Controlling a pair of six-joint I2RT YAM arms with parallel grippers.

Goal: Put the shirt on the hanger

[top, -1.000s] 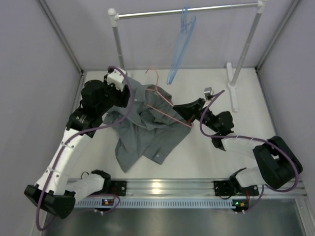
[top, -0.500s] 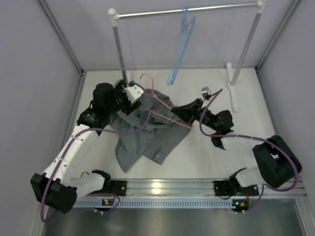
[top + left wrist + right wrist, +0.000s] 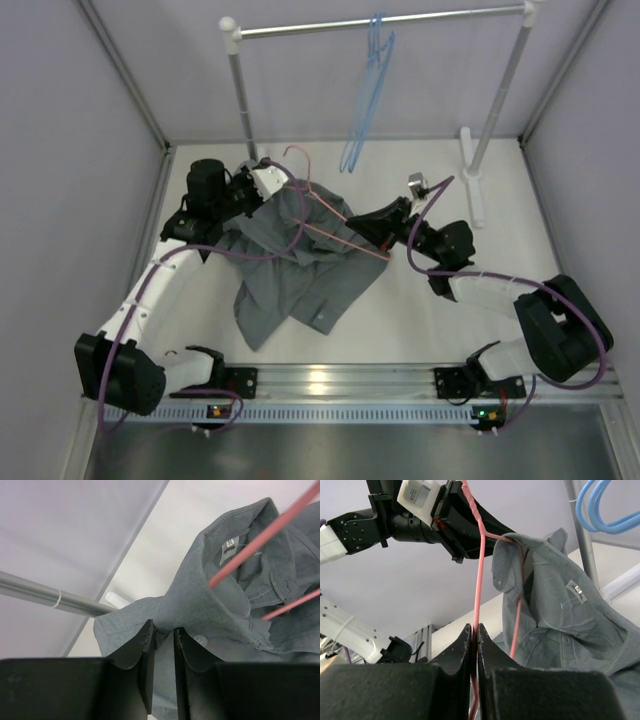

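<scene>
I should pinch the shirt's collar [image 3: 175,605] and the hanger's arm [image 3: 216,581] together with my left gripper, which pinches only the collar now, before my right gripper frees the hanger's other end.
The grey shirt [image 3: 300,270] lies crumpled mid-table, its collar end lifted at the back left. The pink hanger [image 3: 330,225] runs through the collar; its hook [image 3: 298,155] points to the back. My left gripper [image 3: 282,188] is shut on the shirt's collar edge [image 3: 185,605], beside the white neck label [image 3: 229,547]. My right gripper [image 3: 372,228] is shut on the hanger's wire [image 3: 479,575] at its right end. One hanger arm goes inside the shirt [image 3: 555,610] at the neck.
A clothes rail [image 3: 380,20] on white posts stands at the back, with light blue hangers [image 3: 365,95] hanging from it. The rail's left post [image 3: 243,95] is just behind my left gripper. The rail's right foot [image 3: 472,185] lies at back right.
My left gripper has moved down and slightly right, closing at the collar. The hanger hook shifted left. The right arm has barely moved.
</scene>
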